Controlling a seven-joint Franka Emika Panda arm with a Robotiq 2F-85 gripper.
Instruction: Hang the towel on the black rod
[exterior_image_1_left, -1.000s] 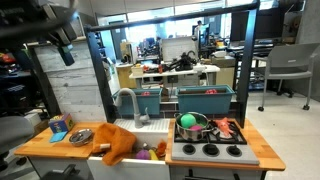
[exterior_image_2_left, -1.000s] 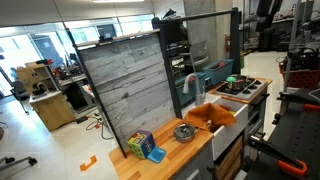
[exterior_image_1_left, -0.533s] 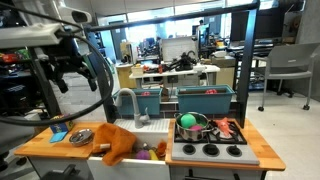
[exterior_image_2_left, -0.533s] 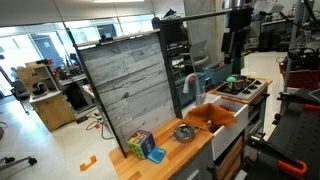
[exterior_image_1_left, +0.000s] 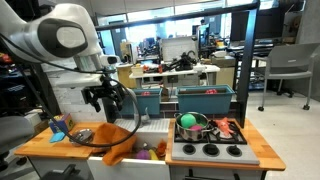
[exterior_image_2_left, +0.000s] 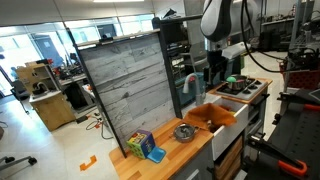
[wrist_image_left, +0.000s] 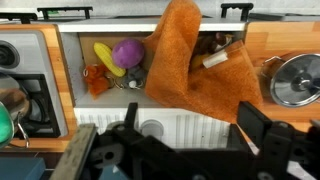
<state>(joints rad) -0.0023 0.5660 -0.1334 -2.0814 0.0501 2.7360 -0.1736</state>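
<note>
My open fingers are spread across the narrow way of the orange towel's raised fold (wrist_image_left: 178, 78). I should keep moving my gripper down until they are on both sides of that fold (exterior_image_1_left: 117, 134), and then close it.
An orange towel (exterior_image_1_left: 118, 141) lies draped over the front edge of the white sink (exterior_image_1_left: 152, 127) in the wooden toy kitchen. It also shows in the other exterior view (exterior_image_2_left: 206, 115) and fills the upper middle of the wrist view (wrist_image_left: 190, 65). My gripper (exterior_image_1_left: 104, 99) hangs open and empty above the towel and sink, its fingers pointing down; it shows in both exterior views (exterior_image_2_left: 214, 72). In the wrist view its dark fingers (wrist_image_left: 175, 142) spread wide below the towel. A black bar (exterior_image_1_left: 170, 18) runs across the top of the kitchen frame.
A silver pot sits on the counter beside the towel, and a coloured block (exterior_image_1_left: 58, 126) past it. A faucet (exterior_image_1_left: 128, 100) rises behind the sink. A pot (exterior_image_1_left: 192, 125) stands on the stove. The sink holds a purple toy (wrist_image_left: 127, 53) and a corn cob (wrist_image_left: 107, 58).
The arm has swung down from the upper part of the scene to just above the sink and towel. The towel has not moved.
</note>
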